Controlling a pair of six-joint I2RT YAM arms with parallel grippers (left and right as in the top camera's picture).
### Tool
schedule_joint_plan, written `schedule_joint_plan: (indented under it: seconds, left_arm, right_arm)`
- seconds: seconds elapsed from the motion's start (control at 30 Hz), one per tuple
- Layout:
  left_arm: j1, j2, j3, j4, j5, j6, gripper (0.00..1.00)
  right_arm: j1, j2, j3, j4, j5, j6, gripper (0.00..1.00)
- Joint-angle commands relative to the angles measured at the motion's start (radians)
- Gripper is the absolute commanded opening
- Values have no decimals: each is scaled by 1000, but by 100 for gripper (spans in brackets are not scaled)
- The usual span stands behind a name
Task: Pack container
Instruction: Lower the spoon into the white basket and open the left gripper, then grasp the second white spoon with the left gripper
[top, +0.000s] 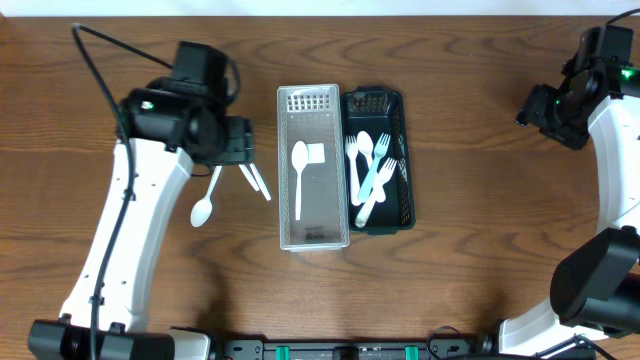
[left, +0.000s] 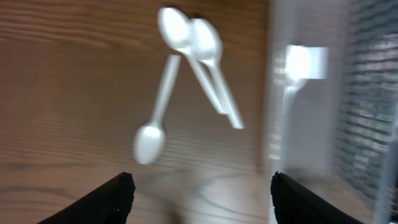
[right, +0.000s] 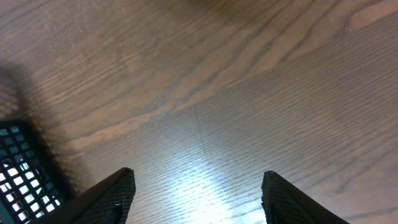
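The lone white spoon (top: 202, 210) lies apart from the two side-by-side spoons. My left gripper should keep going down to this spoon at its neck (top: 209, 195) until the fingers are on both sides of the neck.
A clear plastic bin (top: 313, 236) holds one white spoon (top: 299, 170). A dark green bin (top: 405, 160) beside it holds several white forks (top: 370, 170). White spoons lie on the table left of the clear bin: one (top: 205, 205) apart, two (top: 257, 180) side by side. The left wrist view shows them blurred (left: 186, 68), with the clear bin (left: 305, 106) at right. My left gripper (left: 202, 193) is open and empty, above the loose spoons. My right gripper (right: 194, 193) is open and empty at the far right over bare table; the arm shows in the overhead view (top: 570, 95).
The wooden table (top: 480, 280) carries both bins side by side in the middle. A corner of the dark bin (right: 18, 168) shows at the lower left of the right wrist view. Cables run near the left arm at the back left.
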Motion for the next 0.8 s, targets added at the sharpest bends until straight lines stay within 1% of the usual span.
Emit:
schedule_joint_plan:
  seconds: [0.0, 0.03, 0.27, 0.33, 0.37, 0.47, 0.7, 0.77]
  left_arm:
    - [57, 61, -63, 26, -59, 159, 73]
    - [74, 77, -84, 45, -58, 194, 73]
    - [133, 211, -169, 104, -58, 327, 72]
    - [145, 251, -179, 116, -58, 348, 70]
    - [150, 268, -182, 122, -59, 360, 67]
    - [166, 310, -184, 144, -58, 365, 65]
    - [177, 422, -184, 205, -53, 383, 65]
    - [177, 457, -184, 206, -50, 398, 62]
  right_arm:
    - [-1, -3, -6, 3, 7, -8, 69]
    - [-1, -3, -6, 4, 7, -8, 69]
    - [-1, -3, -6, 8, 7, -8, 69]
    - [-1, -3, -6, 10, 7, -8, 69]
    - [-1, -3, -6, 10, 7, -8, 69]
    - [-1, -3, -6, 13, 8, -8, 69]
    - [-1, -3, -6, 13, 11, -8, 69]
    - [-1, -3, -6, 13, 12, -8, 69]
